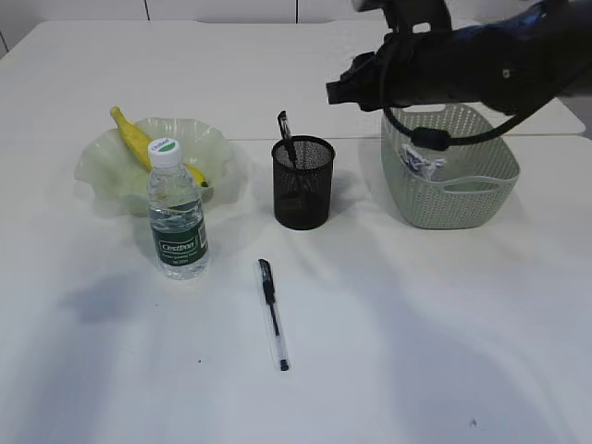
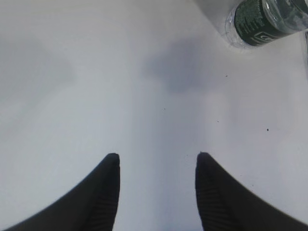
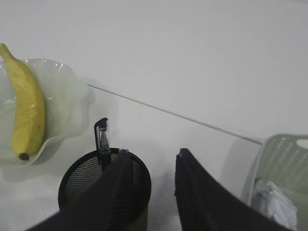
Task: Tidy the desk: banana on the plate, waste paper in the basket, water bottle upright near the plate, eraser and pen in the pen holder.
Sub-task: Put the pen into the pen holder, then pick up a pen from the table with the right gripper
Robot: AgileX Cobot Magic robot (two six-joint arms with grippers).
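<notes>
The other pen (image 1: 288, 140) leans in the pen holder's wide opening, so I expect the clear-barrelled pen (image 1: 274, 314) to tip against the pen holder's rim when I lower it in.
The banana (image 1: 134, 139) (image 3: 26, 110) lies in the green plate (image 1: 217, 148) (image 3: 67, 96). Just in front of the plate the water bottle (image 1: 178, 222) (image 2: 262, 21) stands upright. One pen (image 1: 286, 134) (image 3: 102, 137) stands in the black pen holder (image 1: 302, 199) (image 3: 79, 180); a second pen (image 1: 273, 313) lies on the desk (image 1: 416, 351) in front of it. Waste paper (image 1: 421, 164) (image 3: 274, 204) sits in the basket (image 1: 462, 199) (image 3: 284, 159). My right gripper (image 1: 338, 91) (image 3: 152, 153) hovers open and empty above the holder's right side. My left gripper (image 2: 157, 156) is open over bare desk. The eraser is out of view.
A seam (image 3: 168, 111) crosses the white tabletop behind the holder. The right arm (image 1: 490, 60) stretches in from the upper right above the basket. The left arm does not show in the exterior view.
</notes>
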